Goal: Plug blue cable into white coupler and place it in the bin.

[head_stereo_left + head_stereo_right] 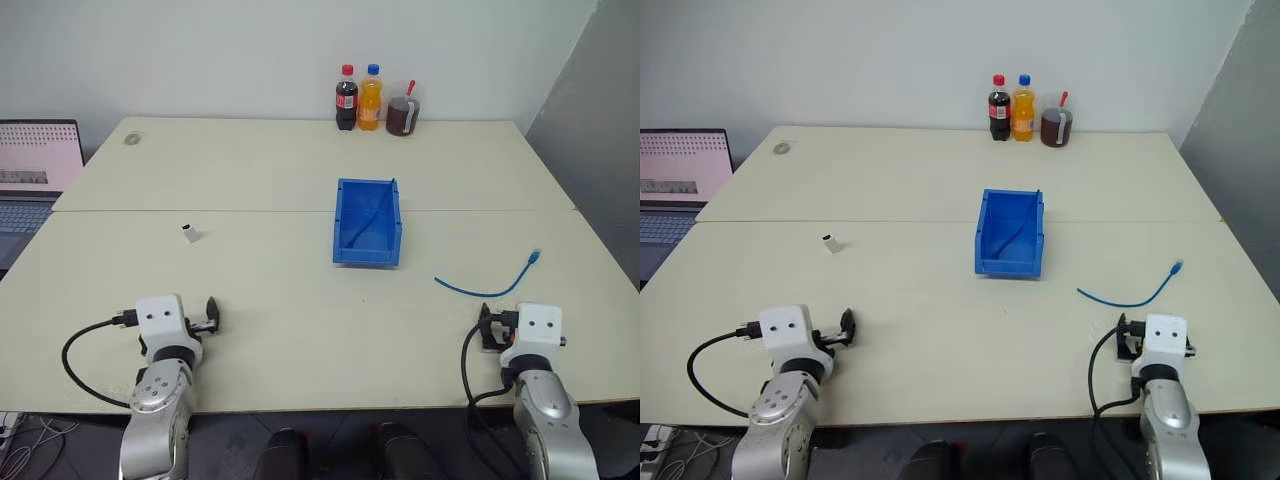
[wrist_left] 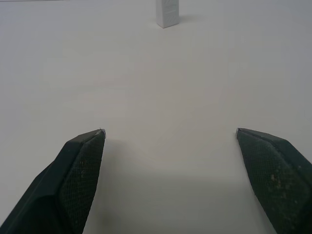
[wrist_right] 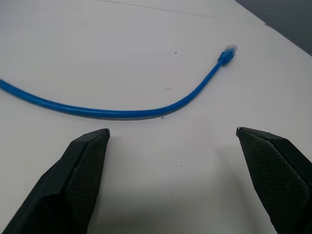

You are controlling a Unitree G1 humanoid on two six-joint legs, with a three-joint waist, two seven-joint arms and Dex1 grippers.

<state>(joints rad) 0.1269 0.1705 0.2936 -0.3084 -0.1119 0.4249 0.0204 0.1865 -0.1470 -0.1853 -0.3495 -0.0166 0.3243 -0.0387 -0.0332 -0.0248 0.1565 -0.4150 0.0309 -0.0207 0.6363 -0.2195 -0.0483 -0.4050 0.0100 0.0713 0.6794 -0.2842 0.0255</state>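
The blue cable rests in a smooth curve (image 1: 487, 295), so its tail (image 1: 442, 282) will stay stretched out in a soft bend when the robot raises the plug end.
The blue cable (image 1: 495, 293) lies in a shallow curve on the table's right side, its plug end (image 3: 228, 51) pointing away. My right gripper (image 3: 172, 130) hovers just short of the cable, open and empty. The white coupler (image 1: 190, 234) stands alone on the left half of the table, and shows as a small block (image 2: 167, 14) ahead of my left gripper (image 2: 169, 131), which is open, empty and well short of it. The bin (image 1: 346, 248) sits near the table's middle, between and beyond both grippers.
A thin blue strand (image 1: 372, 218) leans inside the bin. Two bottles (image 1: 358, 98) and a dark cup (image 1: 403, 116) stand at the far edge. An open laptop (image 1: 35, 170) sits off the table's left side. A small round mark (image 1: 132, 139) is at the far left.
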